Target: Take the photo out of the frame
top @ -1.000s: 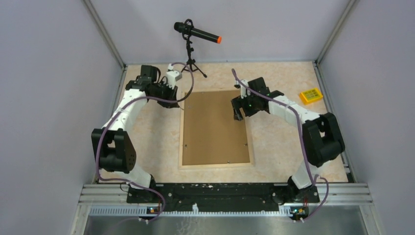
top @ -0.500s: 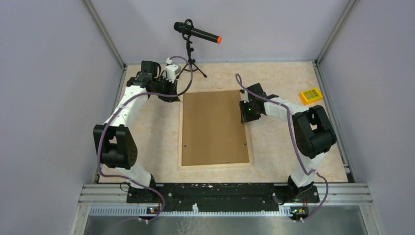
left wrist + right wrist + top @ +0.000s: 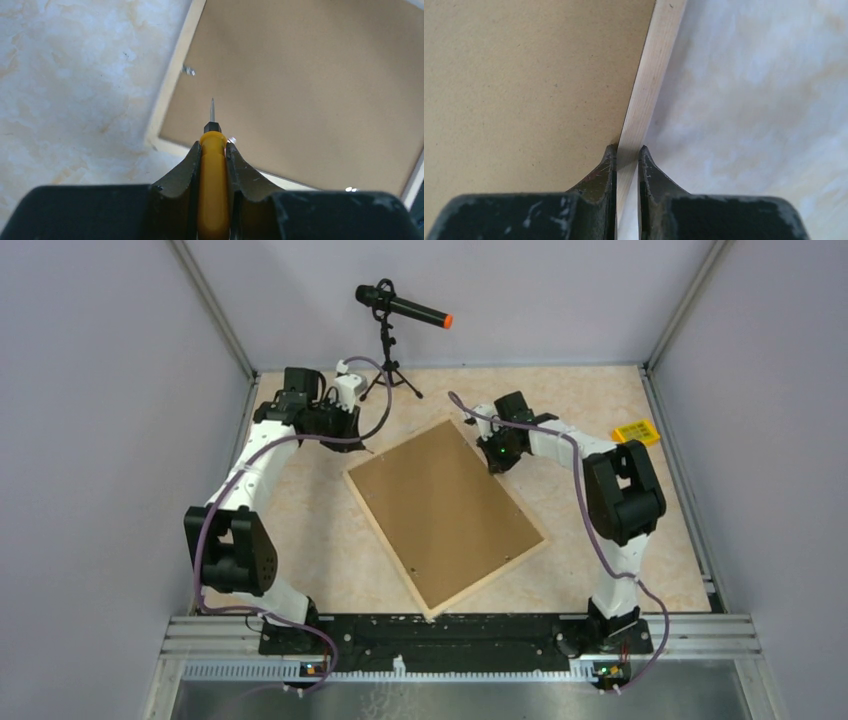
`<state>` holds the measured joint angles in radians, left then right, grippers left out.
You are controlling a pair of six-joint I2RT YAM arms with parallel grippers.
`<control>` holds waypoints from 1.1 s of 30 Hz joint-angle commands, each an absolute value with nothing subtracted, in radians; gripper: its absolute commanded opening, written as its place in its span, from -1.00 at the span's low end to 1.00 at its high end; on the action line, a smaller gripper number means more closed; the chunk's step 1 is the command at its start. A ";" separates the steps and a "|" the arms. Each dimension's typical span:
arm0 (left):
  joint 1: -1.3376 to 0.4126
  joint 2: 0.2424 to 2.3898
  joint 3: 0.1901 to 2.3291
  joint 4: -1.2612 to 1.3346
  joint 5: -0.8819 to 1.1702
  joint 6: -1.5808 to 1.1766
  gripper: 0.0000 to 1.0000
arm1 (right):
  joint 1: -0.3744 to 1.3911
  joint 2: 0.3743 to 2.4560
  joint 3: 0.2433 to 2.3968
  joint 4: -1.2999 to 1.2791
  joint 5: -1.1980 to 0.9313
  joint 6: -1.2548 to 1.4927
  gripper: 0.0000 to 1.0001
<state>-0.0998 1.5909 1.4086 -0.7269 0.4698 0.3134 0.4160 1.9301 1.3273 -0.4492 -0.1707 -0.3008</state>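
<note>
The frame's short edge (image 3: 398, 445) is pointing to the far side, so the robot's right gripper needs to rotate the frame by its long rim (image 3: 502, 484) until that short edge points to the left gripper's screwdriver.
The frame (image 3: 445, 510) lies back up on the table, turned diagonally, so only its brown hardboard back and pale wood rim show. The photo is hidden beneath that back. My left gripper (image 3: 352, 443) hovers just off the frame's far left corner, shut on a yellow-handled screwdriver (image 3: 214, 165) whose thin tip points over the brown back (image 3: 310, 90). Two small metal tabs (image 3: 188, 70) sit along that edge. My right gripper (image 3: 497, 462) is at the frame's far right edge, shut on the pale wood rim (image 3: 649, 90), one finger on the back side and one on the outer side.
A black microphone (image 3: 403, 308) on a small tripod stands at the back of the table. A yellow block (image 3: 634, 433) lies at the back right. Grey walls close in the left, right and far sides.
The right gripper moved to the frame's far right rim and shut on it. The frame swung from square-on to a diagonal lie. The left gripper barely shifted, still holding the screwdriver.
</note>
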 commanded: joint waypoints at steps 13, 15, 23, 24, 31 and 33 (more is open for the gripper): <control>-0.096 1.502 1.329 -0.947 0.540 0.667 -1.00 | 0.464 2.343 2.087 -0.852 -0.446 -0.898 -1.00; -0.102 1.468 1.279 -0.938 0.518 0.732 -1.00 | 0.464 2.359 2.116 -0.864 -0.455 -0.890 -0.87; -0.197 1.416 1.181 -0.845 0.347 0.806 -1.00 | 0.458 2.342 2.139 -0.859 -0.420 -0.702 0.16; -0.207 1.419 1.181 -0.829 0.330 0.801 -1.00 | 0.457 2.339 2.129 -0.848 -0.409 -0.678 0.18; -0.278 1.468 1.190 -0.763 0.194 0.770 -1.00 | 0.446 2.366 2.091 -0.805 -0.333 -0.559 0.16; -0.290 1.480 1.188 -0.758 0.177 0.769 -1.00 | 0.442 2.378 2.088 -0.801 -0.315 -0.542 0.14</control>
